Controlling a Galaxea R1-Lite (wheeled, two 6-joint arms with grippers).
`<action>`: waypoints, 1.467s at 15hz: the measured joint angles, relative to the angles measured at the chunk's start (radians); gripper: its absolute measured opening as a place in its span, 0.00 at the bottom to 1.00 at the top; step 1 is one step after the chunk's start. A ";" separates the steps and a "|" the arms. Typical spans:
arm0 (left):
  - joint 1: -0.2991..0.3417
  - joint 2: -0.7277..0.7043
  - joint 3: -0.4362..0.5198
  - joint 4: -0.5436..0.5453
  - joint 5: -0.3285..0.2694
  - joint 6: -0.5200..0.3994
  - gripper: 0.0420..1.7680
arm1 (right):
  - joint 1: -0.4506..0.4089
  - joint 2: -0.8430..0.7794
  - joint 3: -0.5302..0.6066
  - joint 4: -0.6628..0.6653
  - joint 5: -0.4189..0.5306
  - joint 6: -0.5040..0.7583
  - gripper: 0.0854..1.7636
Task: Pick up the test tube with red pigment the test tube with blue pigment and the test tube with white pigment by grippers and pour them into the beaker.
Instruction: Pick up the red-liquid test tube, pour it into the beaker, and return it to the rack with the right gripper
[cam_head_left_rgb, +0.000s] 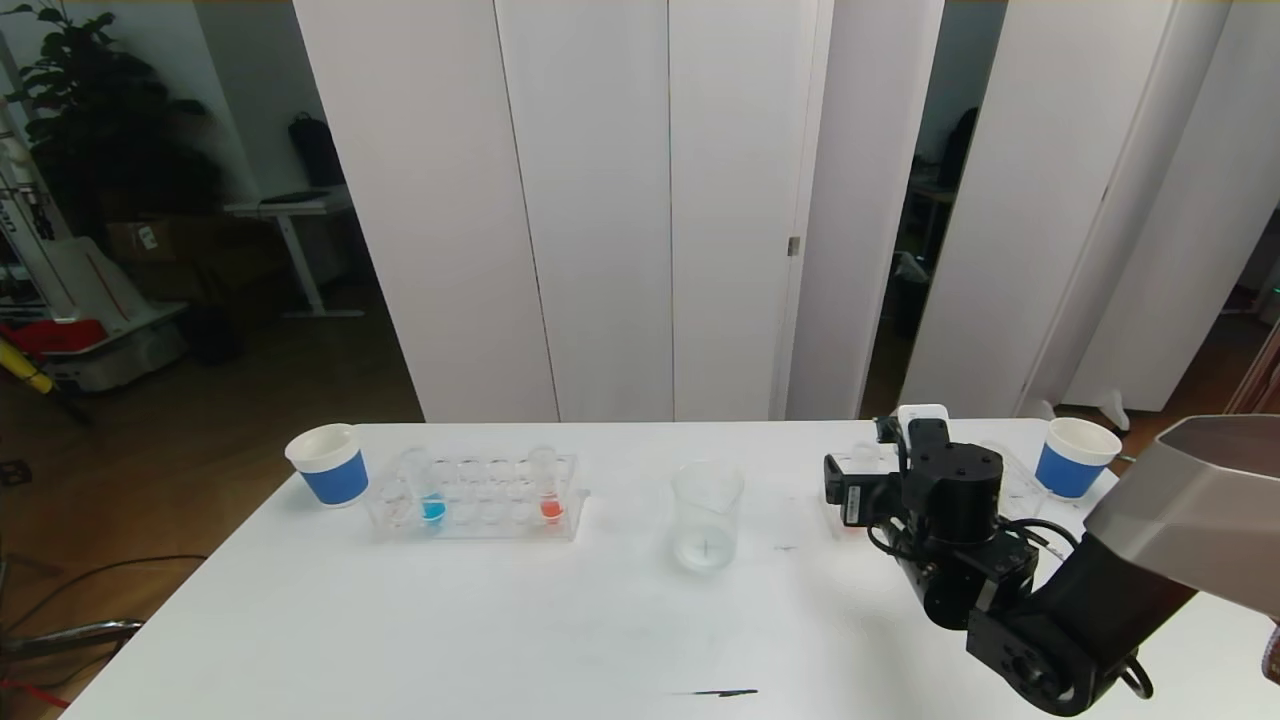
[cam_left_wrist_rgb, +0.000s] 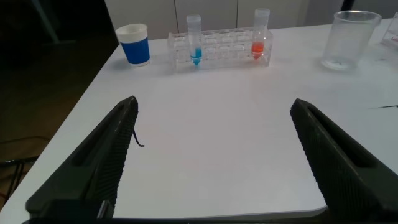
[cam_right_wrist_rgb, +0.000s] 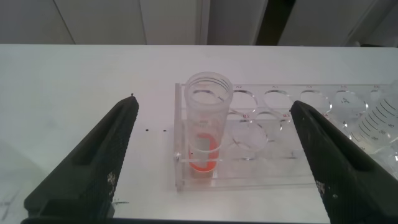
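Observation:
The red pigment (cam_right_wrist_rgb: 204, 153) is shallow in the open test tube (cam_right_wrist_rgb: 209, 90), so it will run out and cover only the beaker's bottom when I pour.
My right gripper (cam_right_wrist_rgb: 211, 102) is open and hangs over the near end of a clear rack (cam_right_wrist_rgb: 292, 134) at the right of the table. Between its spread fingers stands a tube with orange-red liquid (cam_right_wrist_rgb: 207, 127), untouched. In the head view the right arm (cam_head_left_rgb: 950, 495) covers most of that rack. The beaker (cam_head_left_rgb: 707, 515) stands mid-table, nearly empty. A second rack (cam_head_left_rgb: 475, 498) at the left holds the blue-pigment tube (cam_head_left_rgb: 432, 490) and another orange-red tube (cam_head_left_rgb: 548, 488). My left gripper (cam_left_wrist_rgb: 212, 102) is open and empty, low over the table's near left. The white-pigment tube is not visible.
A blue-banded paper cup (cam_head_left_rgb: 328, 463) stands left of the left rack, and another one (cam_head_left_rgb: 1075, 455) stands at the far right corner. A graduated clear tube (cam_right_wrist_rgb: 380, 124) stands farther along the right rack. A dark mark (cam_head_left_rgb: 725, 692) lies near the front edge.

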 joint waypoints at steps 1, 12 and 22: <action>0.000 0.000 0.000 0.000 0.000 0.000 0.99 | -0.003 0.011 -0.019 0.014 0.001 0.000 0.99; 0.000 0.000 0.000 0.000 0.000 0.000 0.99 | -0.016 0.094 -0.157 0.077 0.022 -0.005 0.99; 0.000 0.000 0.000 0.000 0.000 0.000 0.99 | -0.026 0.130 -0.173 0.076 0.027 -0.009 0.29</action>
